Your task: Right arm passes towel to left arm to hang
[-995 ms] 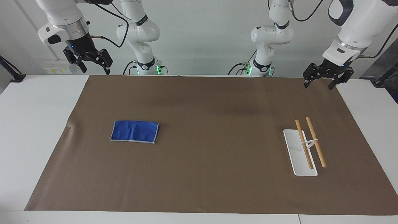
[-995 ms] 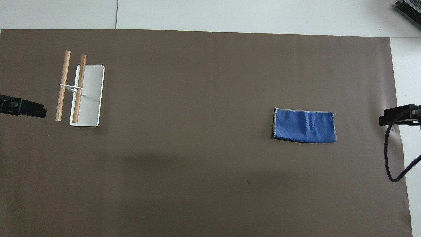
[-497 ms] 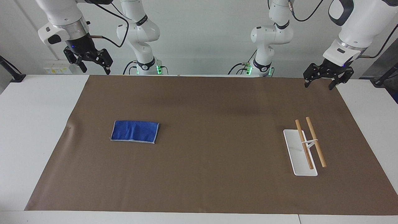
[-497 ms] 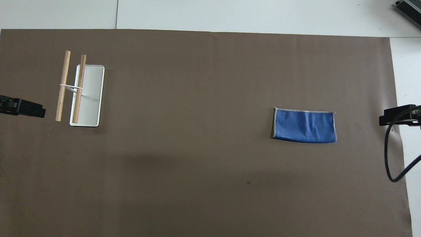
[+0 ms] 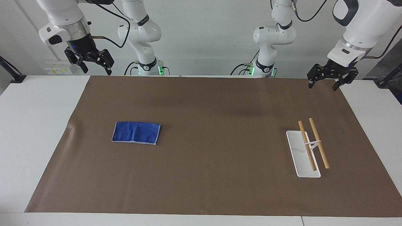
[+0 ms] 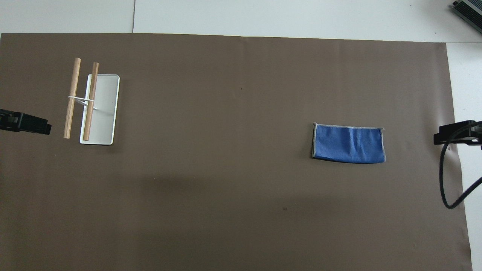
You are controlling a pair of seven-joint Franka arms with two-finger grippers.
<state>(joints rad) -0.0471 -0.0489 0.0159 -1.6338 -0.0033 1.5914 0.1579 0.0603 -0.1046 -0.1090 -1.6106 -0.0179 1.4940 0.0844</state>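
Observation:
The folded blue towel will stay doubled over when I pick it up by one edge, because the hemmed edges are stacked together.
The folded blue towel lies flat on the brown mat, toward the right arm's end of the table. My right gripper hangs open and empty high over the mat's edge at that end, well apart from the towel. My left gripper hangs open and empty over the mat's edge at the left arm's end. It is up in the air beside the rack. Neither gripper touches anything.
A white flat-based rack with two wooden bars stands on the mat toward the left arm's end. The brown mat covers most of the white table. A black cable loops down by the right gripper.
The left gripper has drifted very slightly toward its own end of the table. The towel, the rack and the right gripper are as before.

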